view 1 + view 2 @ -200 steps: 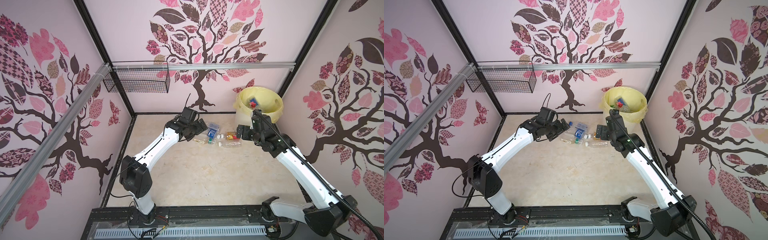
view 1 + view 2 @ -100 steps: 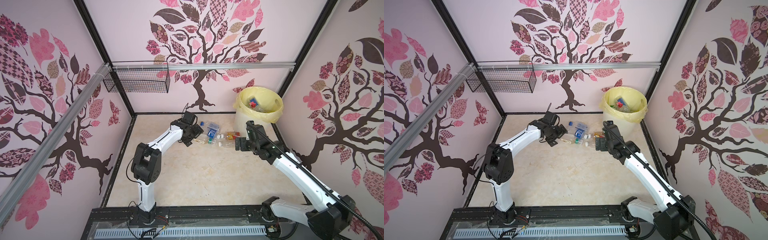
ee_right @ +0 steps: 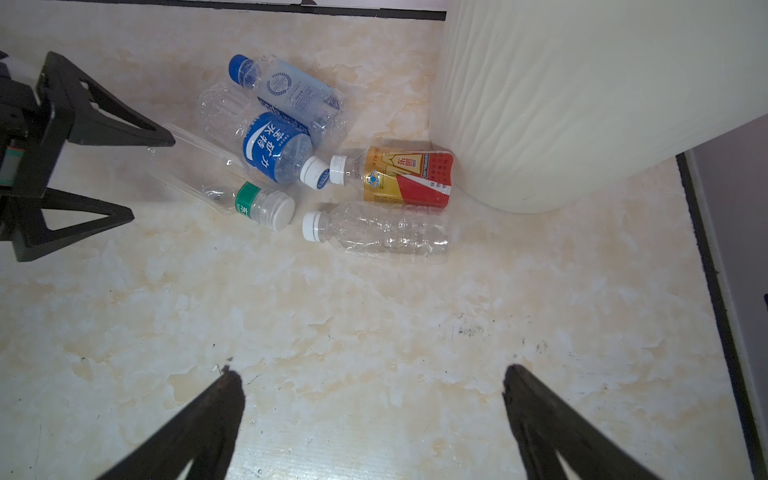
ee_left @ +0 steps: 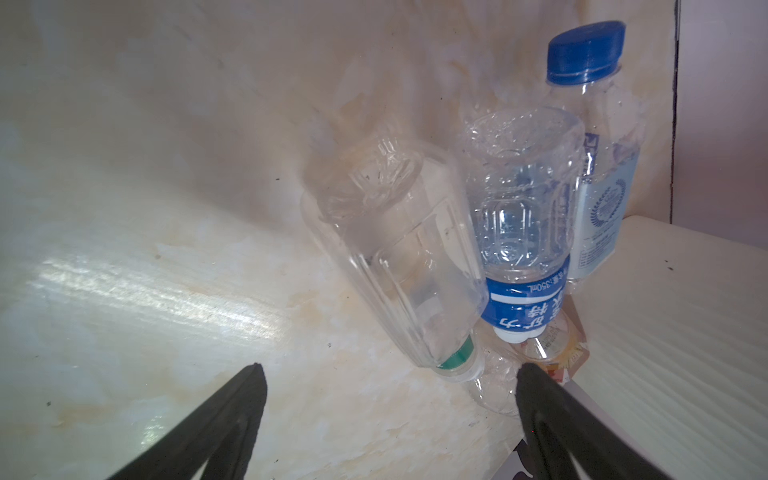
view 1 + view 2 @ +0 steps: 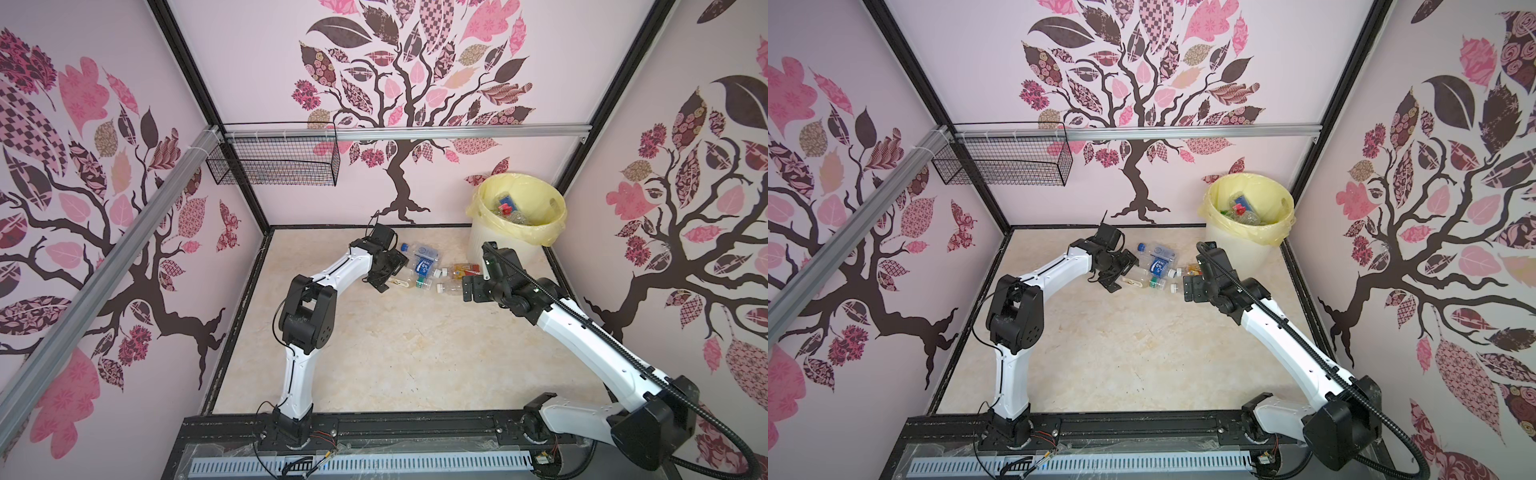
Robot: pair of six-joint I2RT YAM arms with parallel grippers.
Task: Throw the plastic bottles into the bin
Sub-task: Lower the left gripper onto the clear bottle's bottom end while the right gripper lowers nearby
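My left gripper should keep moving forward, as the green-banded bottle's base (image 4: 364, 182) faces the gap between its open fingers, until they are on both sides of the bottle's body (image 4: 424, 272), and then close.
Several plastic bottles lie clustered on the floor by the bin (image 5: 498, 245) (image 5: 1233, 249): a blue-labelled one (image 5: 424, 262) (image 3: 274, 149), a blue-capped one (image 3: 291, 89), a green-banded clear one (image 3: 232, 187) (image 4: 399, 266), a red-gold one (image 3: 407, 176) and a clear white-capped one (image 3: 382, 232). More bottles (image 5: 509, 210) sit inside the bin. My left gripper (image 5: 392, 274) (image 4: 388, 370) is open at the cluster's left side, just short of the green-banded bottle's base. The right gripper (image 5: 469, 291) (image 3: 370, 374) hangs open over bare floor, short of the white-capped bottle.
A black wire basket (image 5: 274, 164) hangs from the rail on the back wall at the left. The bin wall (image 3: 561, 104) stands right behind the red-gold bottle. Patterned walls close in the floor on three sides.
The left arm has folded its elbow in and lowered its gripper toward the bottles. The right gripper has dropped from beside the bin toward the floor. Both stayed open.
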